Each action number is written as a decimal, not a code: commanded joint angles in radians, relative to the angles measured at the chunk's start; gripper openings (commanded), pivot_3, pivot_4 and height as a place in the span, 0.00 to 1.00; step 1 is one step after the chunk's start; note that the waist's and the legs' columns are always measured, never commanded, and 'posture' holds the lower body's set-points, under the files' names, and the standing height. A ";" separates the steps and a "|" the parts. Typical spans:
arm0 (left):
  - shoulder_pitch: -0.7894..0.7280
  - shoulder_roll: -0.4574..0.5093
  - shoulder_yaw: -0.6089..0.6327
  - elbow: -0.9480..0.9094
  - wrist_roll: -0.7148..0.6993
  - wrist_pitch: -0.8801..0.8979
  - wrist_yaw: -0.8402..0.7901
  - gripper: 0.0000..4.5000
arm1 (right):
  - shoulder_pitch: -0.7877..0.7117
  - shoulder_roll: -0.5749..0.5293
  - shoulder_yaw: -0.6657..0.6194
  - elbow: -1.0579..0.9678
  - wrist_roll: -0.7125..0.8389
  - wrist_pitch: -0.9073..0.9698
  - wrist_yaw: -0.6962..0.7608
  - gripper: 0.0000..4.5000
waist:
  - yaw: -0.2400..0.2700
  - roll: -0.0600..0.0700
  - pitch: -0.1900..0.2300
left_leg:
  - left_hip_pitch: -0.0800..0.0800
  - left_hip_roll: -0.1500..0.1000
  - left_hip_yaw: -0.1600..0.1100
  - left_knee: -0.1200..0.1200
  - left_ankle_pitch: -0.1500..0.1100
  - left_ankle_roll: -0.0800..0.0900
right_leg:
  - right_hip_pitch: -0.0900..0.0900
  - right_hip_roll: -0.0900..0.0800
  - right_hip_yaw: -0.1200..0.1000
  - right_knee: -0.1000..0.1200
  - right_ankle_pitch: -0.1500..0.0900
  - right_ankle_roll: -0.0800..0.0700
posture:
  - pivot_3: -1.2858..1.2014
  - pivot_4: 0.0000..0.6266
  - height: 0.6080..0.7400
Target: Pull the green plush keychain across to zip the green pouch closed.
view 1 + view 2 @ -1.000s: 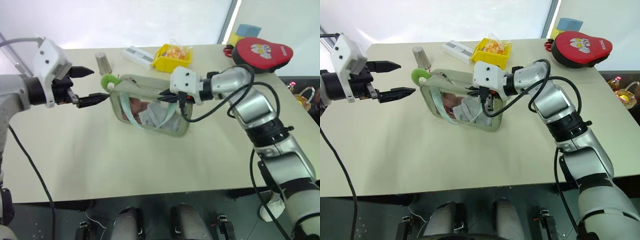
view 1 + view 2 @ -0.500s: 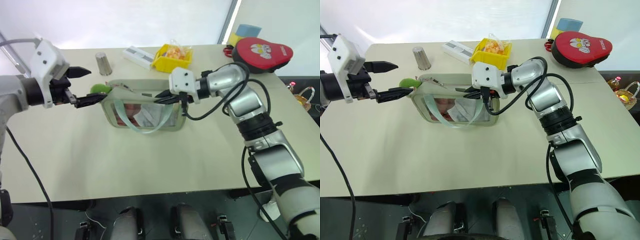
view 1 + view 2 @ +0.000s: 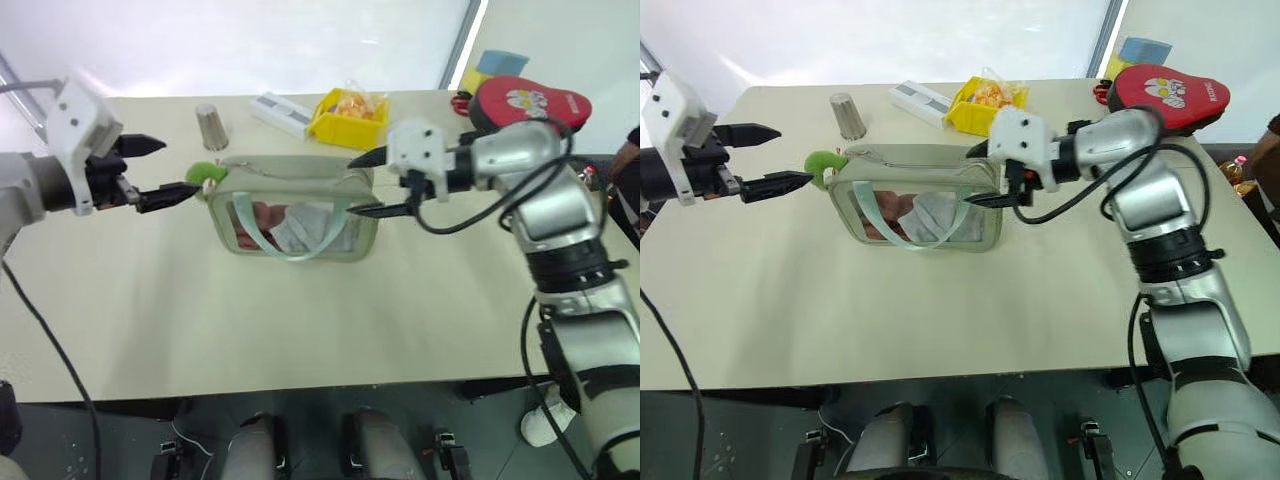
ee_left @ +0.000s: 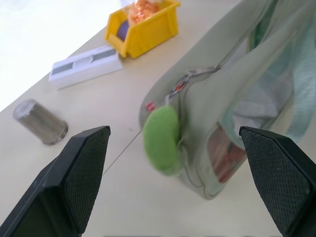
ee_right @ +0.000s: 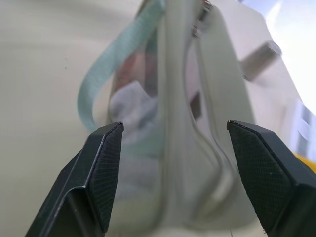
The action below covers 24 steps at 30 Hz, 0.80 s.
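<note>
My right gripper needs to clamp the green pouch's end (image 3: 362, 190), which stands loose inside the open gripper, before my left gripper pulls the green plush keychain (image 3: 206, 173).
The green pouch (image 3: 290, 205) stands on the table with its clear panel and mint straps facing me. At its left end the green plush keychain (image 3: 203, 174) hangs from the zipper pull. My left gripper (image 3: 160, 170) is open just left of the keychain, which lies loose ahead of the gap in the left wrist view (image 4: 162, 140). My right gripper (image 3: 362, 186) is open at the pouch's right end. Its fingers (image 5: 101, 173) stand wide on either side of the pouch (image 5: 177, 123) without clamping it.
Behind the pouch stand a yellow bin (image 3: 348, 115) with wrapped snacks, a white box (image 3: 280, 112) and a metal cup (image 3: 210, 127). A red case (image 3: 530, 105) and coloured blocks (image 3: 495, 65) sit at the back right corner. Bare table lies in front.
My right gripper has opened, let go of the pouch's top and drawn back to the right. The pouch, tilted up before, now rests flat. My left gripper has edged left, away from the keychain.
</note>
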<state>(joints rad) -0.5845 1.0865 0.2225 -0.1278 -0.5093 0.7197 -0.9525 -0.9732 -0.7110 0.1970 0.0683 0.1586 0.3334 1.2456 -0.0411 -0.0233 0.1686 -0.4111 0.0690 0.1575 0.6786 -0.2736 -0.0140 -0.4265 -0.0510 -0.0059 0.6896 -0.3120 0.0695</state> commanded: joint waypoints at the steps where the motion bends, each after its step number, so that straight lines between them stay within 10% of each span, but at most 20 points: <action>1: 0.008 0.020 0.051 0.024 0.023 -0.040 0.006 1.00 | 0.036 -0.025 -0.036 -0.078 0.026 0.058 -0.011 0.78 | -0.003 0.000 0.000 | 0.000 0.000 0.000 0.000 0.000 0.000 | 0.000 0.000 0.000 0.000 0.000 0.000 | 0.52 0.24 1.00; 6: -0.013 0.016 0.022 0.104 0.047 -0.075 -0.011 1.00 | 0.086 0.018 -0.019 -0.068 0.018 0.069 -0.058 0.73 | -0.002 0.000 0.000 | 0.000 0.000 0.001 0.000 0.000 0.000 | 0.000 0.001 0.000 0.000 0.000 0.000 | 0.52 0.24 1.00; 13: -0.072 -0.062 -0.050 0.221 0.114 -0.157 0.013 1.00 | 0.107 0.038 -0.004 -0.076 0.022 0.063 -0.055 0.01 | 0.003 0.000 0.000 | 0.000 -0.001 0.001 0.000 0.000 0.000 | 0.001 0.000 0.000 0.000 0.000 0.000 | 0.52 0.24 1.00; 24: -0.168 -0.063 -0.063 0.268 0.142 -0.163 -0.038 1.00 | 0.111 0.031 0.002 -0.081 0.016 0.064 -0.053 0.00 | -0.002 0.000 0.000 | 0.000 0.000 0.001 0.001 0.000 0.000 | 0.000 0.001 0.000 0.000 0.000 0.000 | 0.52 0.24 1.00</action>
<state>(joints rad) -0.7146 0.9893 0.1281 0.1439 -0.3781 0.5744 -0.9834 -0.8537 -0.6762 0.2072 0.0095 0.1703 0.4006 1.1909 -0.0434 -0.0237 0.1684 -0.4111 0.0687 0.1582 0.6793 -0.2738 -0.0139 -0.4264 -0.0503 -0.0059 0.6895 -0.3120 0.0695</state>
